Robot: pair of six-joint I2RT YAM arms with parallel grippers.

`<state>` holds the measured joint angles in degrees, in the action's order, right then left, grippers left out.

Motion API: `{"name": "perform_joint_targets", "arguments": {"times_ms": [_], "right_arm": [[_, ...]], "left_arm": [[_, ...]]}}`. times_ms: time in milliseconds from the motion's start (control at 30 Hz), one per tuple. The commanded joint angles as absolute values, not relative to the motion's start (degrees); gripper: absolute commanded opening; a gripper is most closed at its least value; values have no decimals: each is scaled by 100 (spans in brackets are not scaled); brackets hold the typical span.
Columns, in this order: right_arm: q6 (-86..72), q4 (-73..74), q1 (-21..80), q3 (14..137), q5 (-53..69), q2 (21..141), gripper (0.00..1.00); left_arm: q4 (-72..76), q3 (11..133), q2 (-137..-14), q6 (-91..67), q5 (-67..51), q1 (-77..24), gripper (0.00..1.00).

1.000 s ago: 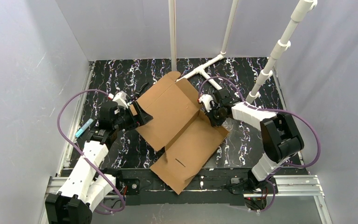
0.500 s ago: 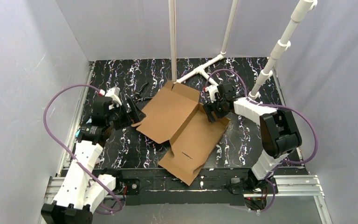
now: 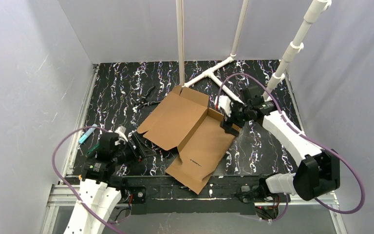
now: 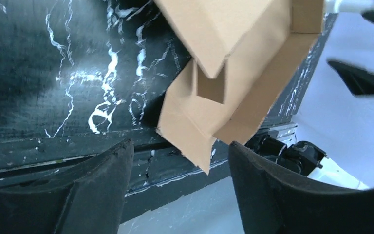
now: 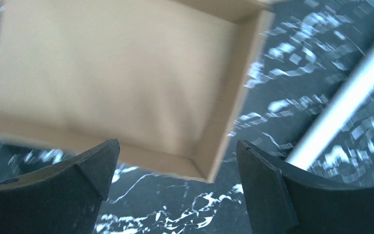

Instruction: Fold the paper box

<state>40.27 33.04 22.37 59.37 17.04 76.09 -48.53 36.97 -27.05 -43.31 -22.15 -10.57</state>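
Observation:
Next, my right gripper takes the box's side [image 3: 224,155] opposite the lid and turns the crooked paper box square, as its flap lies over the table's near edge [image 3: 191,175].
The paper box [image 3: 190,130] lies opened out in the middle of the black marbled table, a brown cardboard sheet with its far and right walls standing up and a flap reaching to the near edge. My left gripper [image 3: 143,147] hovers open to the left of it, apart from the cardboard. In the left wrist view the paper box [image 4: 233,63] hangs ahead of the left gripper [image 4: 180,146], with nothing between the fingers. My right gripper [image 3: 228,122] is open beside the box's right wall. The right wrist view shows the box's corner [image 5: 214,146] just ahead of the open right gripper [image 5: 176,145].
Black pliers [image 3: 145,97] lie on the table behind the box's left side. A white pipe frame [image 3: 214,73] stands at the back, with a pole [image 5: 341,107] close to my right gripper. A blue pen [image 3: 87,132] rests by the left rail.
My right gripper opened, let go of the box's right edge and drew back to the right. My left arm pulled away toward the near left. The box settled flatter on the table.

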Motion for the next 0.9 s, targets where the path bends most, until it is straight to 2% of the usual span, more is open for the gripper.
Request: {"name": "perform_joint_targets", "arguments": {"times_ms": [0,67,133,267,333,433,500,633,767,800,833,867], "right_arm": [[7310,5779,2275,6048,3972,7382,98],[7846,6324,2313,6074,4202,7501,98],[8315,6780,2336,6135,4195,7568,98],[9662,7452,2393,5933,3930,7389,98],[10327,7626,2484,5769,3707,7304,98],[10361,7466,2805,5660,3496,7414,98],[10000,7029,3133,5541,3300,7527,98],[9506,6209,3615,5404,3042,7850,95],[9316,6001,3856,5614,2870,8373,85],[9259,5902,3911,5615,2776,8471,81],[9181,5716,3977,5592,2652,8547,78],[9131,5602,4050,5541,2521,8604,73]], "left_arm": [[-3827,2632,-2508,-5495,-2567,-1099,77],[-2729,2147,-2646,-5911,-2548,-1094,87],[-1528,1691,-2955,-6318,-2479,-1098,90],[223,1362,-3882,-6912,-2241,-1132,90],[310,1584,-4350,-6930,-2038,-1163,89],[326,1920,-4971,-6916,-1840,-1214,85],[300,2098,-5307,-7002,-1640,-1272,78],[286,2316,-5948,-7110,-1454,-1396,53],[312,2406,-6196,-6929,-1401,-1450,12],[308,2408,-6167,-6870,-1374,-1455,4],[296,2415,-6107,-6781,-1347,-1457,0],[283,2423,-6038,-6680,-1330,-1465,0]]}}
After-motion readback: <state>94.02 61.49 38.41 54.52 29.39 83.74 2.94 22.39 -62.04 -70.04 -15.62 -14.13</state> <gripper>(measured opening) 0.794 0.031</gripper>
